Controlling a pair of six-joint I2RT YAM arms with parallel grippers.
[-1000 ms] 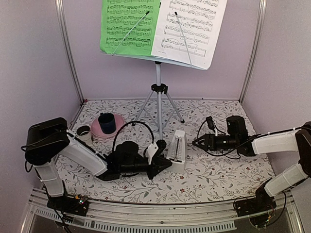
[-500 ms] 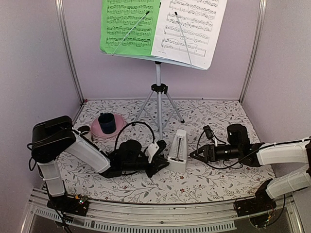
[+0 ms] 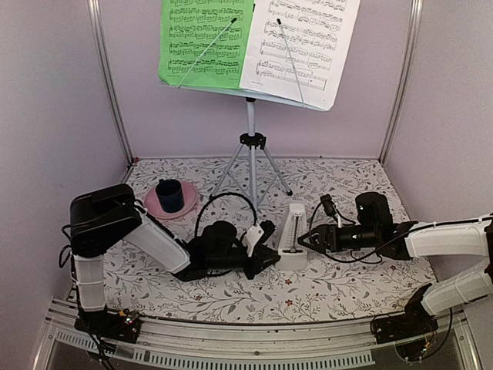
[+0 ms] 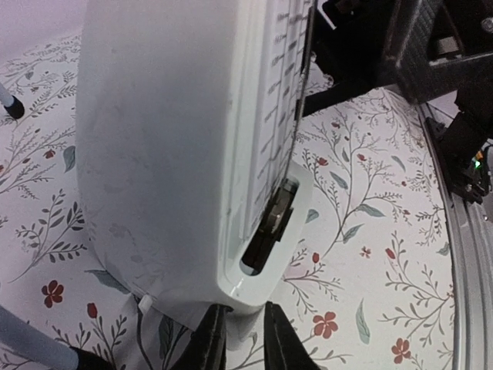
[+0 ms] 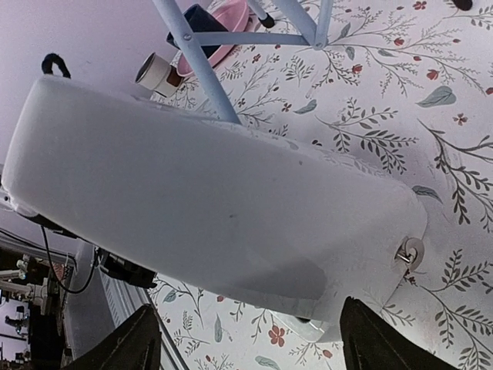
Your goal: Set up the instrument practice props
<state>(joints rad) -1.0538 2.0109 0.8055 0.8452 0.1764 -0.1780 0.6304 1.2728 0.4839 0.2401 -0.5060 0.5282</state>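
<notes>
The pendulum rod (image 4: 303,100) still stands upright along the scale, so my right gripper should reach in and draw it out to the right next while my left gripper keeps the metronome's base steady.
The white pyramid metronome (image 3: 293,231) stands on the floral tabletop in front of the stand, its scale face showing. My left gripper (image 3: 266,250) is at its left base; in the left wrist view my fingers (image 4: 208,339) are pinched on the lower edge of the metronome (image 4: 169,139). My right gripper (image 3: 306,236) is at its right side, open, with the metronome (image 5: 208,193) just ahead of its spread fingers (image 5: 135,339). The grey tripod music stand (image 3: 250,131) holds a green sheet (image 3: 204,38) and a white sheet (image 3: 300,42).
A dark blue cup (image 3: 169,194) sits on a pink plate (image 3: 154,208) at the back left. A small white cup (image 5: 158,73) stands beside them. Tripod legs (image 5: 196,69) spread just behind the metronome. Purple walls enclose the table.
My left gripper has moved right, taking the metronome with it. My right gripper has moved left and now sits against the metronome's right side.
</notes>
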